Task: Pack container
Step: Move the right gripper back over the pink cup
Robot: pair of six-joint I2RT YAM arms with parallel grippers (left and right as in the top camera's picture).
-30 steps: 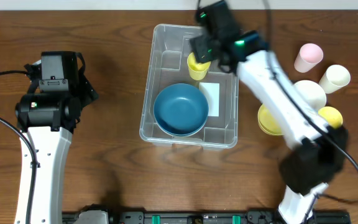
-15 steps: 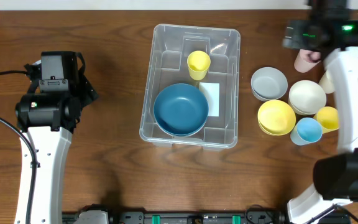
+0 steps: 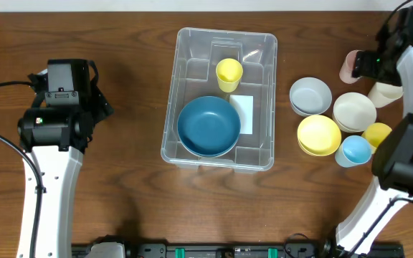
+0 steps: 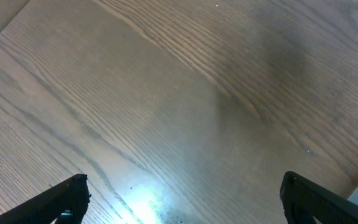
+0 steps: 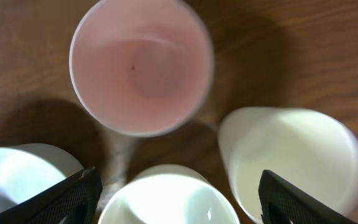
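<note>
My right gripper should move left and outward and pinch the rim [image 3: 345, 59] facing the grey bowl, because it is hovering on the cream cup's side of the pink cup [image 3: 353, 66].
The clear plastic container [image 3: 224, 31] stands mid-table and holds a large blue bowl [image 3: 209, 126], a yellow cup [image 3: 229, 74] and its white label [image 3: 242, 111]. My right gripper [image 3: 376, 64] hovers at the far right, open and empty. In the right wrist view [image 5: 179, 202] its fingers are spread above a pink cup [image 5: 140, 65], a cream cup [image 5: 294, 162] and a white bowl [image 5: 166, 196]. My left gripper [image 3: 67, 89] is far left of the container. In the left wrist view [image 4: 185, 208] it is open and empty over bare wood.
Right of the container stand a grey bowl [image 3: 310, 96], a white bowl [image 3: 355, 112], a yellow bowl [image 3: 318, 135], a light blue cup [image 3: 355, 150], a small yellow cup [image 3: 377, 135], a pink cup [image 3: 348, 66] and a cream cup [image 3: 386, 92], packed close together.
My right arm swung from the container's far end, where it was at the yellow cup, out to the far right above the pink cup. The yellow cup stays in the container. The left arm is still.
</note>
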